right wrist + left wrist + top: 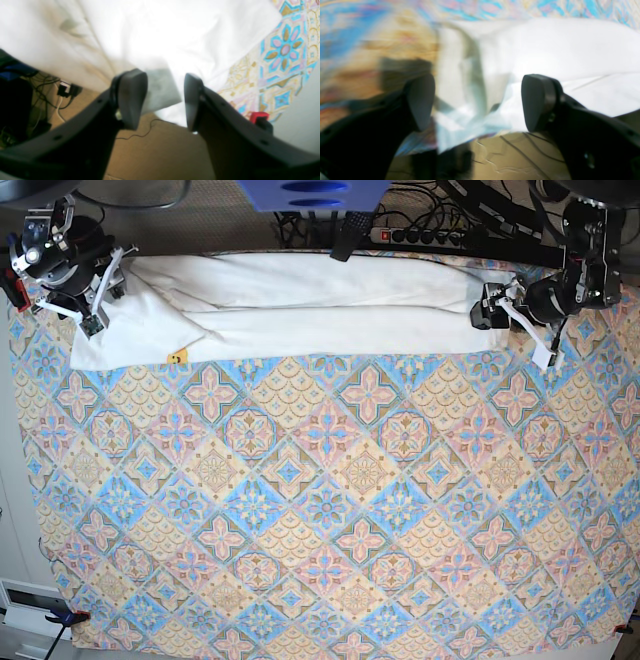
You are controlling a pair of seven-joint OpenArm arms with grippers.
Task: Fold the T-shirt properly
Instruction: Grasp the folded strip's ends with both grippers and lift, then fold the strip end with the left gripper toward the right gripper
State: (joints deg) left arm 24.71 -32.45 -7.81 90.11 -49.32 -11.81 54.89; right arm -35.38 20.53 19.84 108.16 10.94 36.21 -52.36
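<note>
The limp edge [474, 70] between the left gripper's fingers is crumpled, so the white T-shirt [340, 315] will fold over with a bunched tip when the robot folds it inward.
The white T-shirt [300, 310] lies folded into a long band along the table's far edge, with a small bit of yellow print [178, 357] showing at its near left. My right gripper [100, 295] is at the band's left end. In the right wrist view it [162, 98] is open, with a flap of the white cloth [162, 87] between its fingers. My left gripper [490, 308] is at the band's right end. In the blurred left wrist view it [478, 102] is open wide, with the crumpled edge of the shirt [470, 82] between its fingers.
A tablecloth [330, 510] with a colourful pattern covers the table. A power strip and cables [420, 235] run behind the far edge. A blue object [320, 192] hangs at the top centre. A red clamp [258, 116] holds the cloth's corner.
</note>
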